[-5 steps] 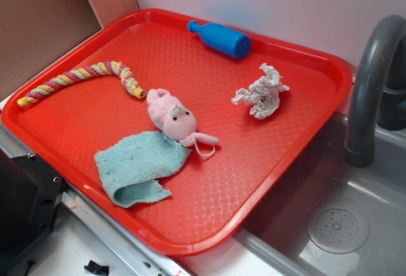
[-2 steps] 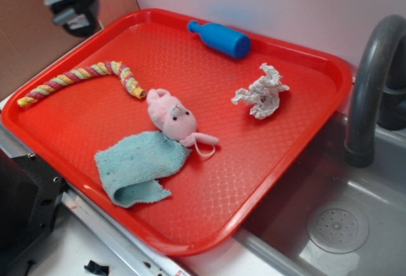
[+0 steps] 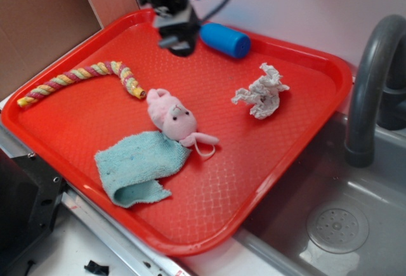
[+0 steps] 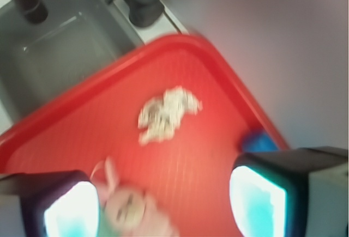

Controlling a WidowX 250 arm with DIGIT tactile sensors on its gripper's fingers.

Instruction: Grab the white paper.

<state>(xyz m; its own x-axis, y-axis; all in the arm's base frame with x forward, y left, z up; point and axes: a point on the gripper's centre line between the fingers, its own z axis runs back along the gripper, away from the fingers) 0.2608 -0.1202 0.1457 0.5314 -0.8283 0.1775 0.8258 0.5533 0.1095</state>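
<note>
The white paper [image 3: 262, 96] will come along as one wad and stay crumpled when I carry it, because tightly creased lobes [image 3: 271, 75] stand up on their own.
The white paper [image 3: 261, 92] is a crumpled, spiky wad lying on the right side of the red tray [image 3: 82, 133]. In the wrist view the white paper [image 4: 166, 111] appears blurred, ahead of the jaws. My gripper [image 3: 176, 35] hangs above the tray's far edge, well left of the paper and apart from it. In the wrist view my gripper [image 4: 163, 204] is open, its two lit fingers wide apart with nothing between them.
A blue bottle [image 3: 225, 39] lies at the tray's back, partly hidden by my gripper. A pink plush bunny [image 3: 171, 117], a light blue cloth [image 3: 136, 165] and a striped rope [image 3: 82, 79] lie on the left half. A grey sink [image 3: 336, 225] and tap [image 3: 371, 79] stand at the right.
My gripper came into view at the top left and has moved right, over the tray's back edge near the blue bottle. The paper and other objects have not moved.
</note>
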